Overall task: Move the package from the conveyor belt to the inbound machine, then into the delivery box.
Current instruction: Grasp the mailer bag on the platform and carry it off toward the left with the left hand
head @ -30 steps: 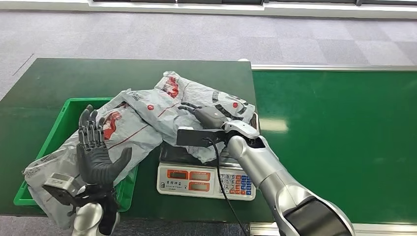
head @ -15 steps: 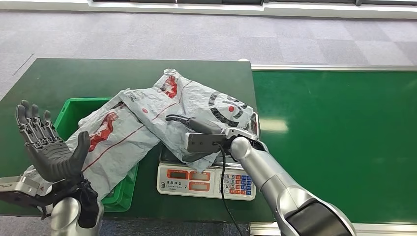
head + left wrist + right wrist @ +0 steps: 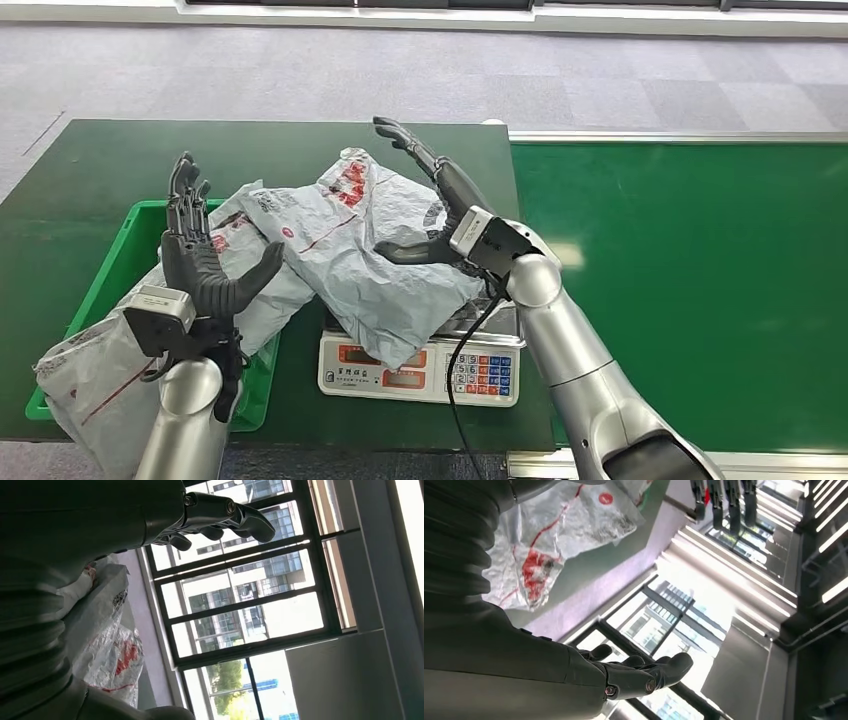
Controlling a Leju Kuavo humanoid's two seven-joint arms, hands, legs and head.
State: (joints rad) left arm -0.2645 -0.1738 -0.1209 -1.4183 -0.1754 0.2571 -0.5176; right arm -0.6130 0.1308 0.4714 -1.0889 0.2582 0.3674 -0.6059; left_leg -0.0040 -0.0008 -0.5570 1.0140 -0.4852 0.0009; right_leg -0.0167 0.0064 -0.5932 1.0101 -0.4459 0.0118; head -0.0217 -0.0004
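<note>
The package's loose corner (image 3: 397, 347) hangs over the scale's display, so the package will bunch up and fold around my left gripper when I lift it.
A crumpled grey package (image 3: 375, 265) with red print lies on the scale (image 3: 420, 366), its left end reaching over the green bin (image 3: 128, 238). My right hand (image 3: 432, 205) stands raised at the package's right side, fingers stretched upward and apart, thumb against the bag. My left hand (image 3: 200, 262) is upright and open over the bin, palm turned toward the package, holding nothing. The left wrist view has that hand's fingers (image 3: 220, 515) against windows, the bag (image 3: 107, 645) beside it. In the right wrist view, spread fingers (image 3: 644, 672) hold nothing and the package (image 3: 554, 535) lies beyond.
A second grey bag (image 3: 90, 365) fills the bin and hangs over its front left corner. The bin and scale sit on a dark green table (image 3: 250, 150). The bright green conveyor belt (image 3: 690, 280) runs to the right. A black cable (image 3: 465, 350) drops across the scale's keypad.
My right hand lifted off the package and turned its fingers upward. My left hand swung in from the far left toward the package. The package bunched up and shifted left.
</note>
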